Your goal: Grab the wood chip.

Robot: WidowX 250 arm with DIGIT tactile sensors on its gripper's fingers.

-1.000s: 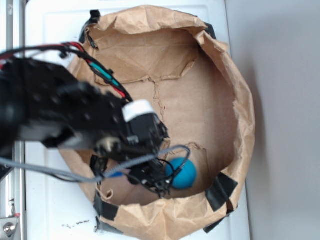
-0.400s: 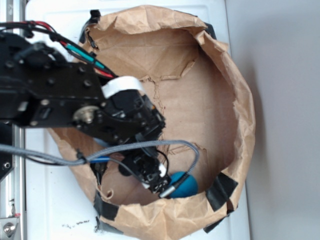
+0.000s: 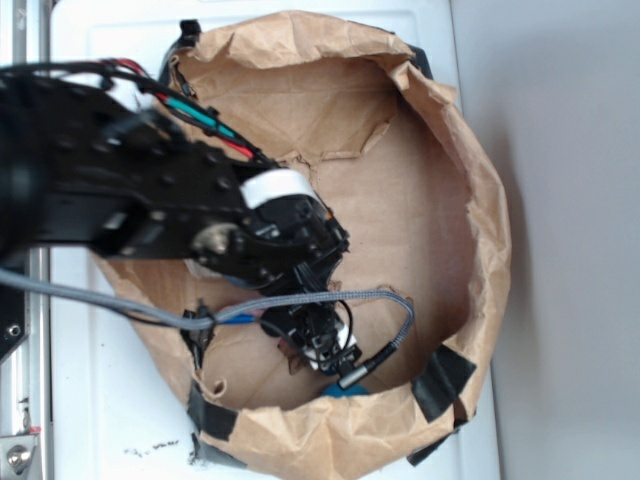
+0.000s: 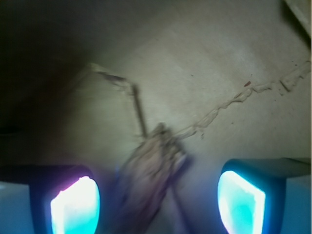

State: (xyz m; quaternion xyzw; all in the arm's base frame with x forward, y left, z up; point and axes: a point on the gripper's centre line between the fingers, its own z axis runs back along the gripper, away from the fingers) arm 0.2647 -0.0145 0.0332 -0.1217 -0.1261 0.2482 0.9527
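Next, my gripper goes down farther around the chip's wide body point(image 4: 145, 187) before it closes, because the wood chip point(image 4: 161, 153) lies at a slant below its open fingers, clear of both fingers.
In the wrist view the wood chip point(image 4: 151, 175), a rough streaked brown piece, lies on the brown paper floor between my two lit fingertips. It runs slantwise and touches neither pad. My gripper point(image 4: 158, 204) is open, with one pad point(image 4: 75, 204) to the left of the chip and the other pad to its right. In the exterior view my gripper point(image 3: 318, 348) points down at the near part of the paper bowl's floor. The chip is mostly hidden under it there.
The crumpled brown paper bowl point(image 3: 480, 200) rings the workspace, held with black tape point(image 3: 440, 380). Only a sliver of the blue ball point(image 3: 345, 393) shows against the near wall, just in front of my gripper's tip. A torn seam point(image 4: 229, 105) crosses the floor. A grey cable point(image 3: 385, 300) loops by the wrist.
My gripper has moved and now sits over the chip. The blue ball has shifted toward the near wall and is now mostly hidden.
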